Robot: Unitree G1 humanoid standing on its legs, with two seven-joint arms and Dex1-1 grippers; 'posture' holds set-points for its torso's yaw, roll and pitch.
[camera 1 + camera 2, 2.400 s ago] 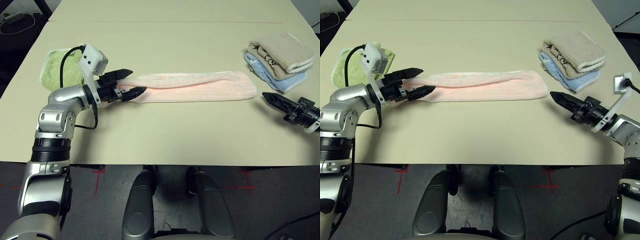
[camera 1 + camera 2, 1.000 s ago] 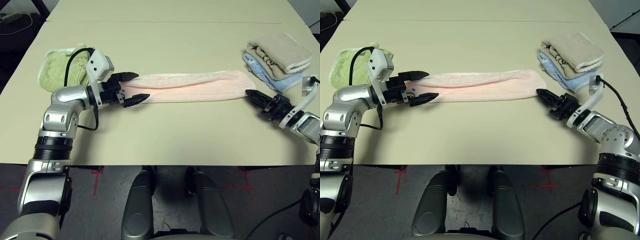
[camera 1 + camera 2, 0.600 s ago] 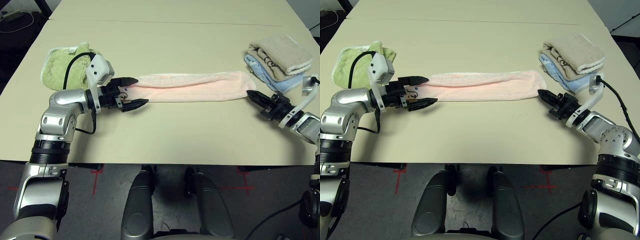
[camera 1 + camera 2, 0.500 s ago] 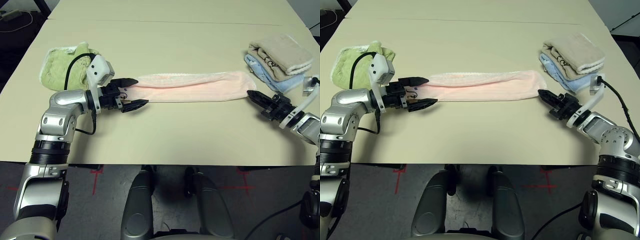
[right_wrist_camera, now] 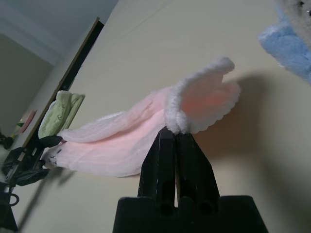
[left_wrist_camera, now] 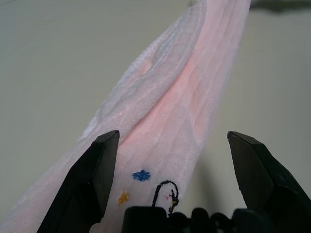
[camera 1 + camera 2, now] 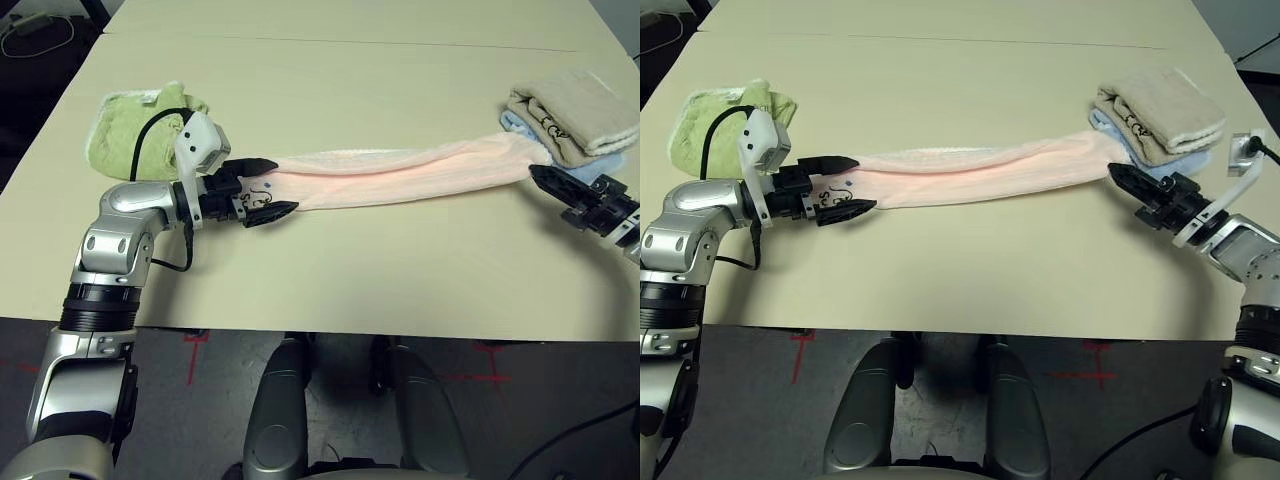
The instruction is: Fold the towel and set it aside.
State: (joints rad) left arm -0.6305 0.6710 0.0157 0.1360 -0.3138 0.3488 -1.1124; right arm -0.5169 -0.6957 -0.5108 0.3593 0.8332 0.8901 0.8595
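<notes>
The pink towel's scalloped end [image 7: 527, 152] is hanging raised, and the towel is straight beyond it. My right gripper should go on folding that end over until it gets to the towel's middle [image 7: 385, 178].
The pale pink towel [image 7: 400, 175] lies as a long narrow strip across the table [image 7: 330, 270], slanting up toward the right. My right gripper [image 7: 537, 173] is shut on its white scalloped right end [image 5: 194, 104], which hangs a little above the table and casts a shadow. My left gripper [image 7: 283, 186] is open, with one black finger on each side of the towel's left end. The small dark embroidered motif [image 6: 164, 191] shows between those fingers.
A light green towel [image 7: 130, 125] lies bunched behind my left arm. At the right, a folded beige towel [image 7: 575, 110] rests on a blue one [image 7: 1102, 122], just behind the pink towel's raised end. The table's front edge runs close below both arms.
My right gripper has pulled the towel's right end up and to the right, toward the folded stack, so the strip now slants. My left gripper stays open at the left end.
</notes>
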